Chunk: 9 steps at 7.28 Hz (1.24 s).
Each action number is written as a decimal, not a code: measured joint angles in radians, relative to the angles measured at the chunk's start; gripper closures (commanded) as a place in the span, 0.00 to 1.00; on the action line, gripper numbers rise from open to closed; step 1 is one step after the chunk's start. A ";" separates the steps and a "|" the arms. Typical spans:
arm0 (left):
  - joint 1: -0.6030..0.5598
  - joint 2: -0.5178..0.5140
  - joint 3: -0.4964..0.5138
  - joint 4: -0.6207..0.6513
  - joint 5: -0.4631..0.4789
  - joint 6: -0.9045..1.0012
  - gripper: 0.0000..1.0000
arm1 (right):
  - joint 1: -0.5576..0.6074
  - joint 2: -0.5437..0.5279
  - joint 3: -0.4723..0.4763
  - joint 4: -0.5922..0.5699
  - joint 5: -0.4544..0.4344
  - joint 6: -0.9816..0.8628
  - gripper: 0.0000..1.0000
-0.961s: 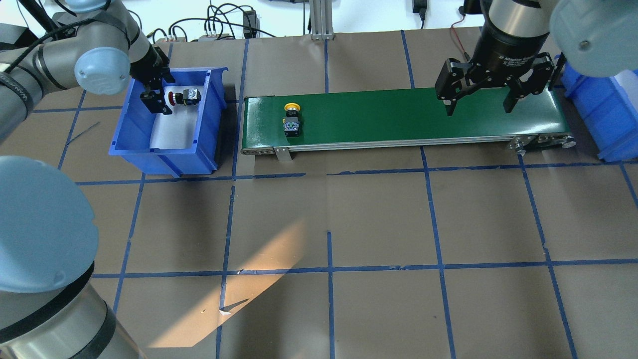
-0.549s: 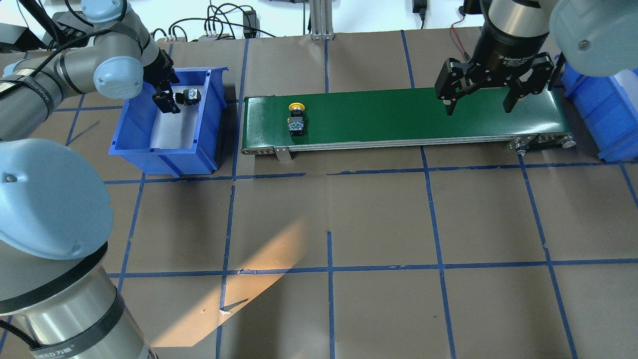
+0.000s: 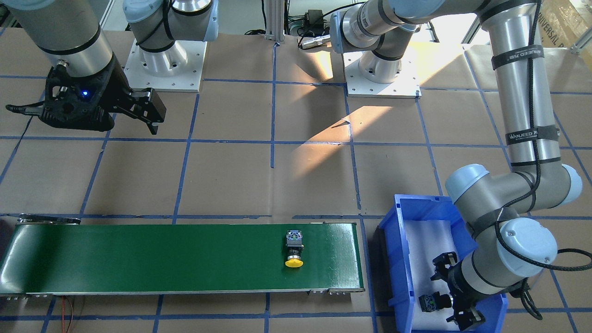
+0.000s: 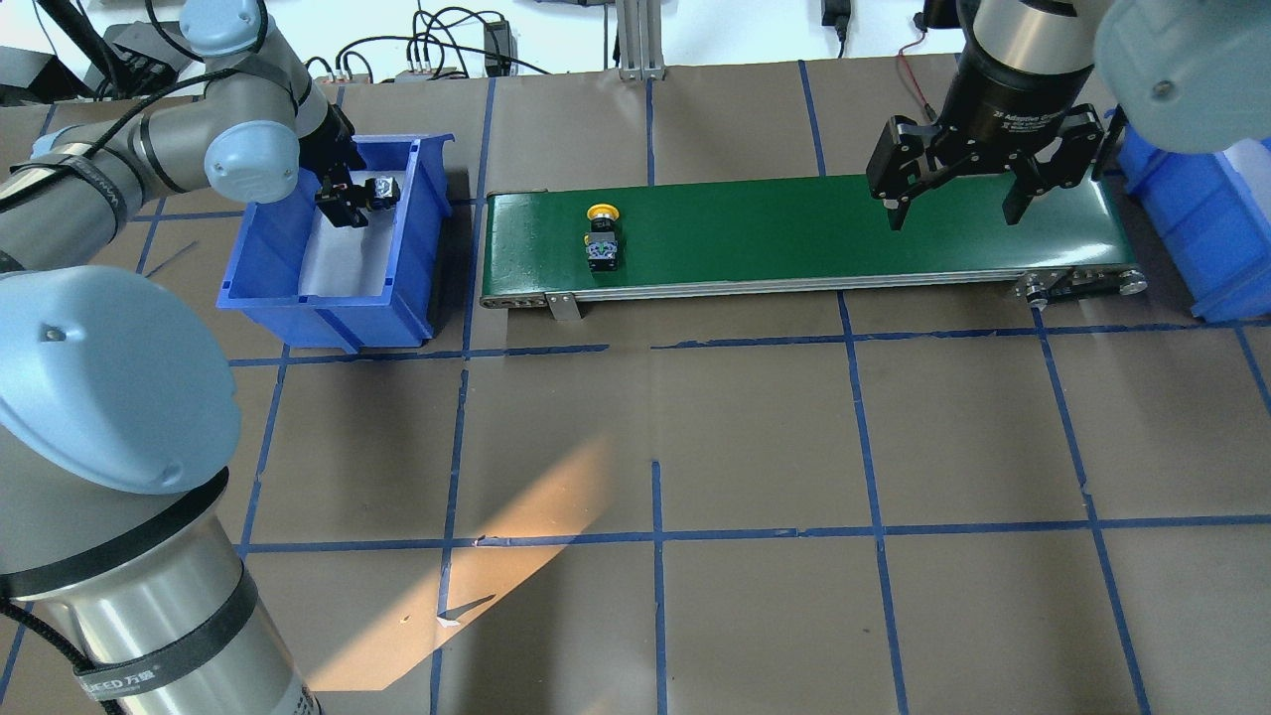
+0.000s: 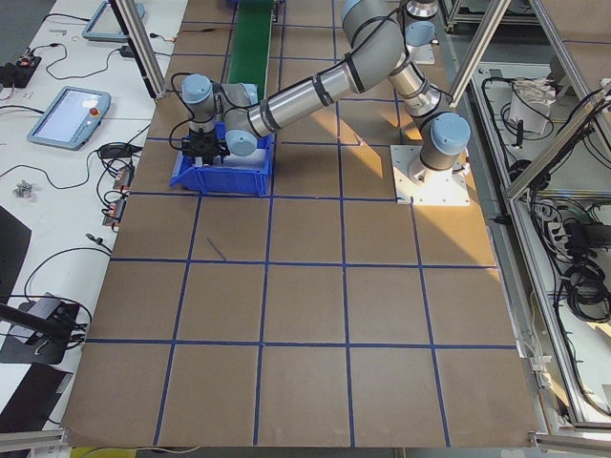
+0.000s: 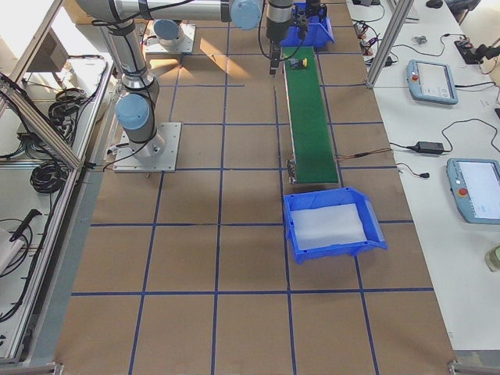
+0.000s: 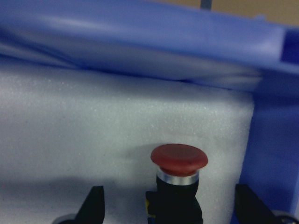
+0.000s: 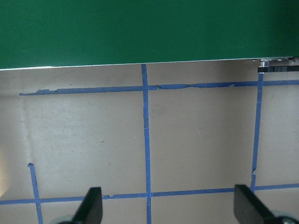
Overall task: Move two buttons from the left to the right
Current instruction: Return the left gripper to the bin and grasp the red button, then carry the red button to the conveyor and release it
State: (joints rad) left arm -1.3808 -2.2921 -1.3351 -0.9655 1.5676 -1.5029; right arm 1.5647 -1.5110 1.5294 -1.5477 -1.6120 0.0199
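Note:
White foam (image 3: 428, 247) lies flat around the red button (image 3: 431, 302). The button will come loose when I lift it, and the foam will stay in the bin.
The red button (image 7: 179, 161) stands on white foam in the left blue bin (image 4: 328, 308). My left gripper (image 4: 343, 202) is open and low in the bin, its fingers (image 7: 96, 205) on either side of the button, not touching it. In the overhead view only the button's grey block (image 4: 383, 189) shows; the front view shows it too (image 3: 429, 303), beside the left gripper (image 3: 455, 291). The yellow button (image 4: 602, 238) lies on the green conveyor belt (image 4: 794, 233) near its left end, which is the right end in the front view (image 3: 294, 252). My right gripper (image 4: 953, 218) is open and empty above the belt's right end.
A second blue bin (image 4: 1192, 228) with white foam stands past the belt's right end. The right wrist view shows brown paper with blue tape lines and the belt edge (image 8: 149, 32). Cables lie along the table's far edge.
My left gripper has moved right and down over the red button in the bin. The yellow button has travelled a little to the right on the belt. The right arm has not moved.

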 measured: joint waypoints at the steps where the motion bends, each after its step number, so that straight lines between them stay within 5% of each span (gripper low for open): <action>1: -0.001 -0.005 -0.001 0.005 0.000 0.004 0.77 | 0.000 0.000 -0.001 0.000 0.000 0.000 0.00; 2: -0.001 -0.006 -0.002 0.008 -0.001 0.008 0.89 | 0.000 0.000 -0.002 0.000 0.000 0.000 0.00; 6: -0.013 0.018 -0.014 0.003 -0.007 0.015 0.89 | 0.000 0.000 -0.001 0.000 0.001 0.000 0.00; 9: -0.027 0.155 -0.057 -0.079 -0.011 0.118 0.90 | 0.000 -0.001 0.000 0.000 0.001 0.000 0.00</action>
State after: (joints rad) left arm -1.4075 -2.1374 -1.3925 -1.0449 1.5564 -1.3850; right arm 1.5647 -1.5115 1.5293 -1.5478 -1.6107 0.0199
